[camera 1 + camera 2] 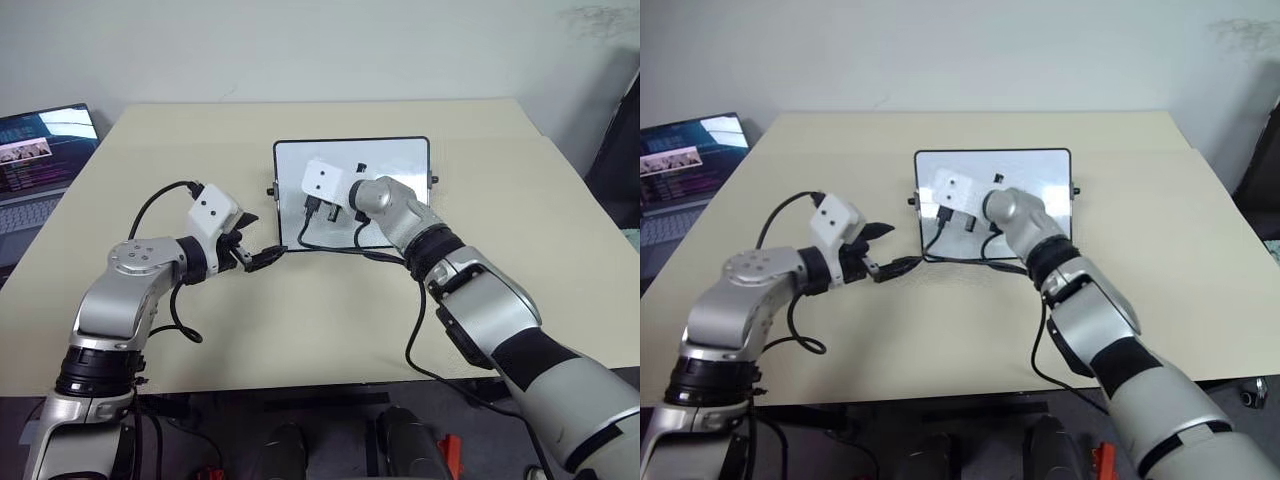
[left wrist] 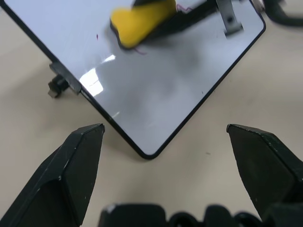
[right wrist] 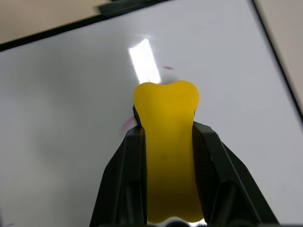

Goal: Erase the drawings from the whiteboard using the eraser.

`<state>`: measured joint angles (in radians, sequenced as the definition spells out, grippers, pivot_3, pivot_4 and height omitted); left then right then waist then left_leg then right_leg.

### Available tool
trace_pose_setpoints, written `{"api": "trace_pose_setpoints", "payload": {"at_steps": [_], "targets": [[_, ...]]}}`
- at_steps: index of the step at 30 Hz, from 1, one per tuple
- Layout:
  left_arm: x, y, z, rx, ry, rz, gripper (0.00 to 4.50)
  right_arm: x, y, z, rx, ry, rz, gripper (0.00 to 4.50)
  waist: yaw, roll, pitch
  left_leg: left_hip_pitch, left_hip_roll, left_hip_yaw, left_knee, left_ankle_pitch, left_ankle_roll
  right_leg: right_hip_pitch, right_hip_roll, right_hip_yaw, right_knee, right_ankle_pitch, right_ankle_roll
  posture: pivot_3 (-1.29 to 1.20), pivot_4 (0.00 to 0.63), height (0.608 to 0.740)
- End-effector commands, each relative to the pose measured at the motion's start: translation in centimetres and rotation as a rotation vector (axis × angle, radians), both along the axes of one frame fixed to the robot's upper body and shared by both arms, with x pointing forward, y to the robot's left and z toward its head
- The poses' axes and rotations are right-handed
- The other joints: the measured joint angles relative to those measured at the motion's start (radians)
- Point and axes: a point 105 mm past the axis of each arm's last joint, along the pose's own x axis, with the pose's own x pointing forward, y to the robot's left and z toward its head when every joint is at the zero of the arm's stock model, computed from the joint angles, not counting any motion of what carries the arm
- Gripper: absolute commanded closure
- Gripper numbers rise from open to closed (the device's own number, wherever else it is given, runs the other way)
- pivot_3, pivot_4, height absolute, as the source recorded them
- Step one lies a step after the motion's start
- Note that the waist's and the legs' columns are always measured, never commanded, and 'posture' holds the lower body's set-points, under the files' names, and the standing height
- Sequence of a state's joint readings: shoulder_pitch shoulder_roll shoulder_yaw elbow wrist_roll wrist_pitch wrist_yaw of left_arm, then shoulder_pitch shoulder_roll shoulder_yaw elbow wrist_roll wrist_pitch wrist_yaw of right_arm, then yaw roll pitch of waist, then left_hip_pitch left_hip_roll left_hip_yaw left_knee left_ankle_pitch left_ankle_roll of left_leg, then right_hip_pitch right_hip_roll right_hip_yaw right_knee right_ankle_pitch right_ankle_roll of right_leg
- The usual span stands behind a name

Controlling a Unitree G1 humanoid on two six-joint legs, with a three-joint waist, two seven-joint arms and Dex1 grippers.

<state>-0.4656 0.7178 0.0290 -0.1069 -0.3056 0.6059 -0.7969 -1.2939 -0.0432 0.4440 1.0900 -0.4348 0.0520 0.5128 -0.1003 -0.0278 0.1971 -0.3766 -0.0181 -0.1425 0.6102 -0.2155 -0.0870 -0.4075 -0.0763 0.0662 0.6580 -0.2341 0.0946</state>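
A reddish stroke [image 3: 168, 67] is still there just beyond the end of the eraser, so my right gripper should wipe the eraser back over it toward the whiteboard's edge [image 1: 276, 191] next to the black knob.
The whiteboard [image 1: 400, 165] stands tilted on the table a little beyond the middle. My right gripper [image 3: 165, 125] is shut on the yellow eraser [image 3: 165, 156], whose end rests on the board's left half. Faint reddish drawings [image 3: 165, 68] show just past the eraser, and another reddish stroke [image 3: 127, 124] beside it. A small dark mark [image 1: 362, 166] sits near the board's near edge. My left gripper [image 1: 262, 258] is open and holds nothing, just off the board's near-left corner [image 2: 149, 155]. In the left wrist view the eraser [image 2: 142, 21] touches a reddish squiggle [image 2: 139, 51].
An open laptop [image 1: 40, 150] stands at the table's far left edge. Black cables [image 1: 330, 245] from my right wrist trail across the board's near edge. Bare beige tabletop [image 1: 300, 320] lies in front of the board and to its right.
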Motion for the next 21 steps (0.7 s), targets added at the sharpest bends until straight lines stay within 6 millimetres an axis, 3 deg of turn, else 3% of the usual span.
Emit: {"api": "trace_pose_setpoints", "payload": {"at_steps": [1,8,16,21], "targets": [[0.0,-0.1,1.2,0.005,-0.046,-0.009,0.0,-0.5,-1.9,-3.7,-0.13,0.109,-0.012,3.54,-0.002,0.0,0.0,0.001,0.0,0.0,0.0,0.0,0.0,0.001,0.0,0.0,0.0,0.0,0.0,0.0,0.15,0.74],[0.0,-0.2,1.1,0.006,-0.041,-0.016,0.0,-0.1,-2.9,-3.4,-0.126,0.102,-0.04,3.54,-0.005,0.0,0.0,0.003,0.0,0.0,0.0,0.0,0.0,0.003,0.0,0.0,0.001,0.0,0.0,0.0,0.15,0.74],[0.2,-0.2,1.2,0.006,-0.044,-0.02,0.0,2.2,-3.6,2.1,0.055,-0.081,-0.186,3.54,0.005,0.0,0.0,0.003,0.0,0.0,0.0,0.001,0.002,0.003,0.0,0.0,0.0,0.001,-0.001,0.0,0.15,0.74],[0.3,-0.3,1.3,0.008,-0.042,-0.026,0.0,2.5,-3.5,2.8,0.074,-0.115,-0.209,3.54,0.008,0.0,0.0,0.002,0.0,0.0,0.0,0.002,0.002,0.002,0.0,0.0,0.0,0.001,-0.001,0.0,0.15,0.74]]}}
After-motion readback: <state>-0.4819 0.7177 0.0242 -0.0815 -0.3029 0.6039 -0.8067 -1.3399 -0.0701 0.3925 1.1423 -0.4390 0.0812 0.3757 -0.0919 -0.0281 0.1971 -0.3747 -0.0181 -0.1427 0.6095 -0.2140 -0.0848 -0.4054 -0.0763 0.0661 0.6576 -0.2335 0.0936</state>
